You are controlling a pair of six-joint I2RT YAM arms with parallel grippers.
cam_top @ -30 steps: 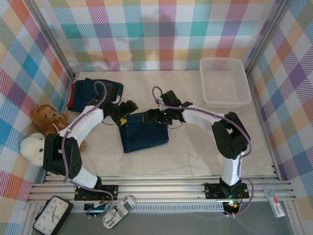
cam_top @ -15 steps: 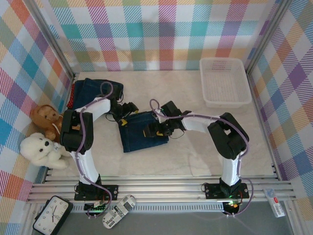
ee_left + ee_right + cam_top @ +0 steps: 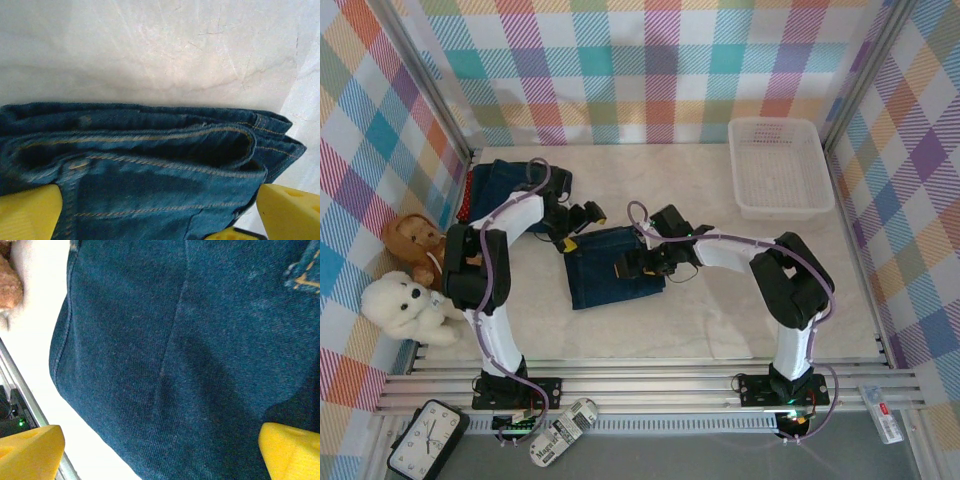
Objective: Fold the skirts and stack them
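My right gripper is above the skirt's flat denim [image 3: 632, 286], short of the waistband. It should move outward to the far waistband edge [image 3: 618, 234] before my left gripper stacks the skirt.
A folded dark blue denim skirt [image 3: 612, 270] lies in the middle of the table. My left gripper [image 3: 578, 224] is at its far left corner, open, and the left wrist view shows the skirt's folded waistband edge [image 3: 150, 165] between my wide yellow fingertips [image 3: 30, 212]. My right gripper [image 3: 634, 265] hovers open over the skirt's right part; its wrist view has plain denim [image 3: 175, 365] under the spread fingertips [image 3: 290, 450]. At the back left another denim skirt [image 3: 518, 180] lies folded on a red skirt [image 3: 469, 200].
A white mesh basket [image 3: 812, 200] stands at the back right. A brown teddy bear [image 3: 413, 243] and a white one [image 3: 400, 306] sit at the left wall. A clock [image 3: 425, 442] and a remote [image 3: 561, 432] lie beyond the near rail.
My left arm has swung its elbow off the white bear, and its jaws have opened wider at the skirt's corner. My right gripper has slid toward the near side over the skirt.
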